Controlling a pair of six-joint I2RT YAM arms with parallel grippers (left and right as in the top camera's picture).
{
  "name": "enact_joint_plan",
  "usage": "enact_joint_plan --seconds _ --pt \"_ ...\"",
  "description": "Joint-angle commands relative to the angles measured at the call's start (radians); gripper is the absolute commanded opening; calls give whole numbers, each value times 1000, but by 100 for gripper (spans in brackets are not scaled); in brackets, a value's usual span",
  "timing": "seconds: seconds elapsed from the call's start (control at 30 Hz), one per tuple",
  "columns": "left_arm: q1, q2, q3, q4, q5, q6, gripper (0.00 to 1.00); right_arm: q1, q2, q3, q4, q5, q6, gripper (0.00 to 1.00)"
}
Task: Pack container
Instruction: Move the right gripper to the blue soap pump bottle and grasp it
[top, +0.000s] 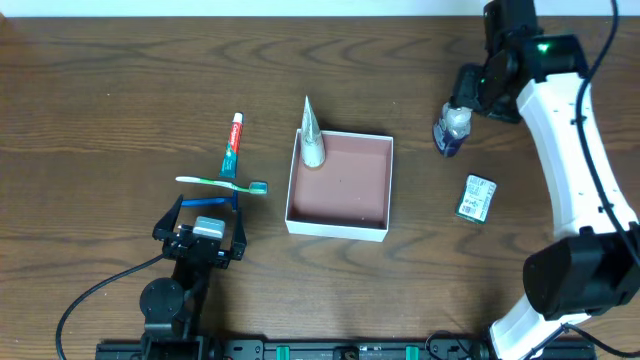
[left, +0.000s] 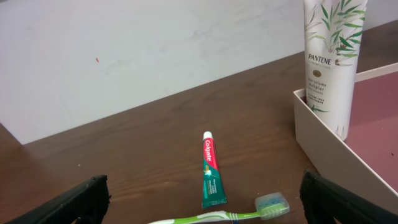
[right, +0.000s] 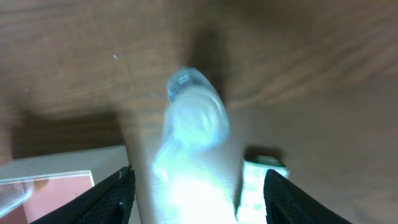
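Observation:
The clear-blue bottle (top: 448, 138) stands upright, its cap in line with my finger gap, so my right gripper should keep advancing until its fingers are on either side of the cap (top: 458, 118), then close.
The container (top: 338, 228) is a shallow white-walled box with a reddish-brown floor at the table's middle. A white Pantene tube (top: 312, 137) stands in its back left corner. A red-green toothpaste tube (top: 232, 146) and a green toothbrush (top: 221, 183) lie left of it. My left gripper (top: 205, 207) is open and empty just in front of the toothbrush (left: 224, 215), with the toothpaste (left: 210, 171) beyond. My right gripper (top: 470, 92) is open, its fingers (right: 199, 199) on either side of a small clear-blue bottle (top: 452, 128), which is blurred in the right wrist view (right: 196, 124).
A small green packet (top: 477, 197) lies right of the container, in front of the bottle; it also shows in the right wrist view (right: 261, 168). The container's wall (left: 323, 137) and the Pantene tube (left: 333, 56) fill the right of the left wrist view. A container corner (right: 56, 165) shows in the right wrist view.

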Motion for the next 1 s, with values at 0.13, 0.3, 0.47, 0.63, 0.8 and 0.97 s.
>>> enact_joint_plan --seconds 0.13,0.3,0.47,0.63,0.8,0.97 --pt "5 -1 -18 -32 14 -9 98 -8 0 -108 168 -40 -17 67" --pt "5 -1 -18 -32 14 -9 98 -8 0 -167 216 -40 -16 67" --pt "5 -1 -18 -32 14 -9 98 -10 1 -222 258 -35 -17 67" --pt "5 -1 -18 -32 14 -9 98 -12 1 -264 325 -36 -18 64" --pt "5 -1 -18 -32 14 -9 98 -14 1 -267 369 -36 -64 55" --pt "5 -1 -18 -32 14 -9 98 -14 1 -268 384 -15 -102 49"
